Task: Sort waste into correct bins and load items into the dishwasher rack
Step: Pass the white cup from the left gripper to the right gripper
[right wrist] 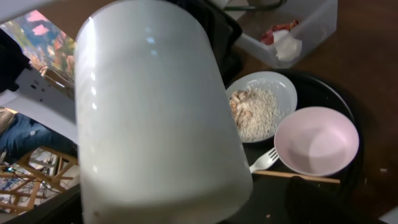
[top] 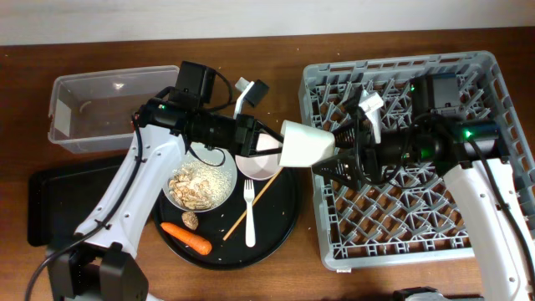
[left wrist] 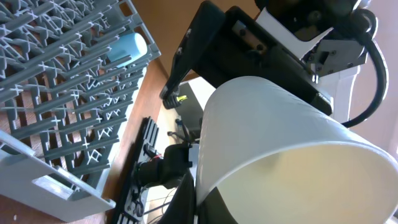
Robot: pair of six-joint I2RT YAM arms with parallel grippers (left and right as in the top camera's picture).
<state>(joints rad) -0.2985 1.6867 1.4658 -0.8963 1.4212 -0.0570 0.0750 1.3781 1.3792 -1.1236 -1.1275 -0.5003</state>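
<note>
The cream cup's rim (top: 286,138) is in my left gripper, short of the rack. My right gripper should grip the cup's closed end (top: 328,148) and bring the cup to the rack.
A pale cream cup (top: 305,142) hangs on its side between the two arms, above the gap between the round tray and the dishwasher rack (top: 401,217). My left gripper (top: 266,140) is shut on the cup's rim, one finger inside and one outside (left wrist: 200,202). My right gripper (top: 338,160) stands open around the cup's closed end. In the right wrist view the cup (right wrist: 155,112) is between the dark fingers. A light-blue cup (left wrist: 127,46) lies in the rack (left wrist: 62,93).
On the round black tray (top: 284,209) lie a grey bowl of rice and scraps (top: 201,186), a pink bowl (top: 257,163), a white fork (top: 249,213), a chopstick (right wrist: 298,177) and a carrot (top: 185,237). The clear tub (right wrist: 311,31) holds a red wrapper (right wrist: 277,30) and tissue (right wrist: 287,46). A black rectangular tray (top: 50,201) sits left.
</note>
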